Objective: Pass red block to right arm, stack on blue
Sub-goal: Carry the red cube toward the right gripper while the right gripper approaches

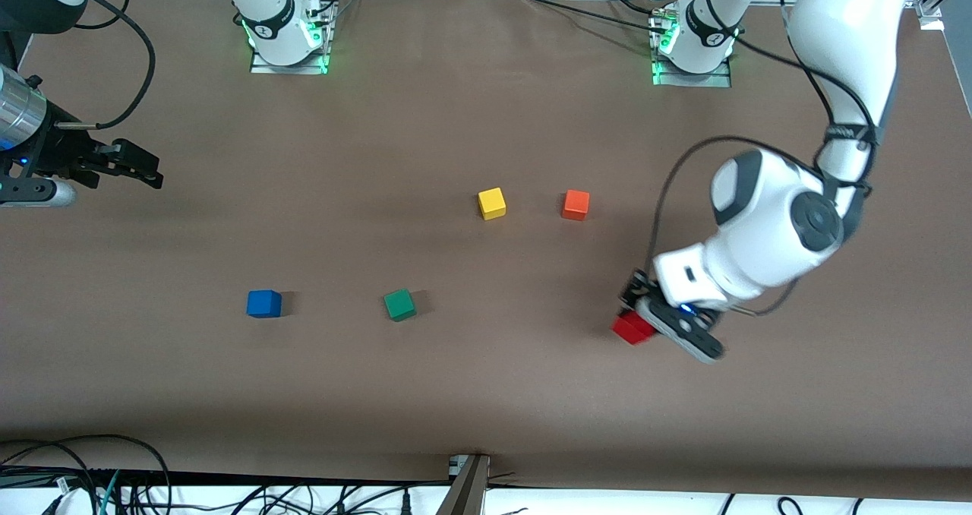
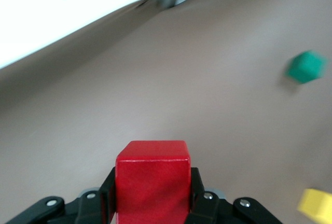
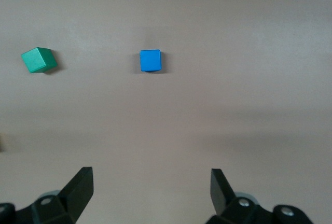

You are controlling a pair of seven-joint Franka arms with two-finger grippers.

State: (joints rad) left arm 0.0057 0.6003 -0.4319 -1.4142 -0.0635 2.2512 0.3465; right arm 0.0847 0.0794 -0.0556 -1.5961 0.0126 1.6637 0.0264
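The red block (image 1: 633, 327) in my left gripper is pointing toward the table's front edge, so I should pull back and turn the red block to face my right gripper (image 1: 153, 168).
The red block (image 1: 631, 330) sits between the fingers of my left gripper (image 1: 644, 316), which is shut on it high over the table toward the left arm's end. The block is held clear of the table. In the left wrist view the red block (image 2: 152, 177) fills the gap between the black fingers (image 2: 197, 195). The blue cube (image 1: 263, 303) lies on the table toward the right arm's end and shows in the right wrist view (image 3: 150, 60). My right gripper (image 1: 143, 167) is open and empty, held in the air at the right arm's end, and its fingertips (image 3: 83, 182) stand wide apart.
A green cube (image 1: 399, 304) lies beside the blue one, toward the table's middle, and shows in both wrist views (image 2: 306, 67) (image 3: 38, 60). A yellow cube (image 1: 492, 203) and an orange cube (image 1: 575, 205) lie farther from the front camera. Cables hang along the table's front edge.
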